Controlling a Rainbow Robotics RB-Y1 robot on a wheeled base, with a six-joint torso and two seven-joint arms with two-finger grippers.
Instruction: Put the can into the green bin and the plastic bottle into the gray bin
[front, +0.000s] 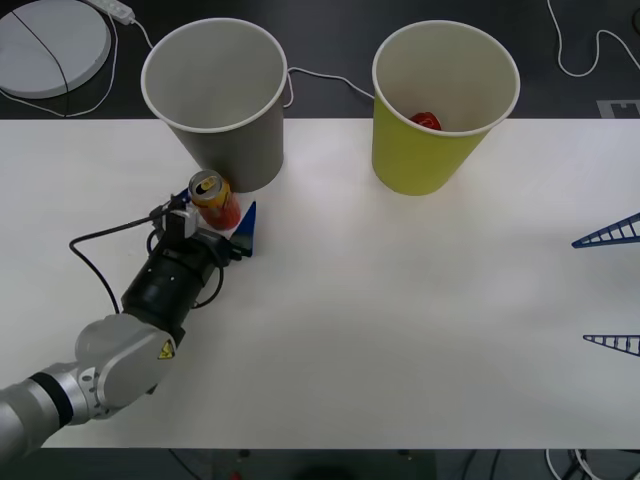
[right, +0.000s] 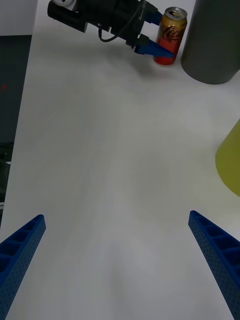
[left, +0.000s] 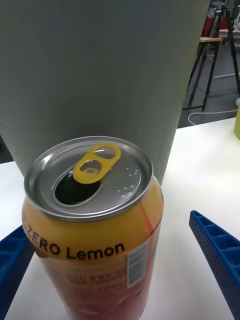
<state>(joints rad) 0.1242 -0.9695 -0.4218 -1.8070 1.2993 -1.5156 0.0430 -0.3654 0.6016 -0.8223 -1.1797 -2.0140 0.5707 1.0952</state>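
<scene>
The robot should expect an empty can (front: 215, 201) when it carries the can tilted to the green bin, since the can's drinking hole (left: 75, 190) is open and dark.
The can (front: 213, 198), red and orange with a yellow tab on its open top, stands upright on the white table just in front of the gray bin (front: 215, 100). My left gripper (front: 225, 212) is open around the can, one blue finger (left: 215, 255) on each side; that finger stands a little apart from the can (left: 95, 225). The right wrist view shows the same can (right: 171, 35) between the left gripper's fingers (right: 156, 48). The green bin (front: 445, 115) stands at the back right with something red (front: 425, 120) inside. My right gripper (front: 580, 290) hangs open at the right edge. The plastic bottle is out of view.
The two bins stand side by side along the table's (front: 400, 320) far edge. Behind the table, a round white device (front: 50, 45) and white cables (front: 580, 60) lie on the dark floor. Bare tabletop stretches between the two arms.
</scene>
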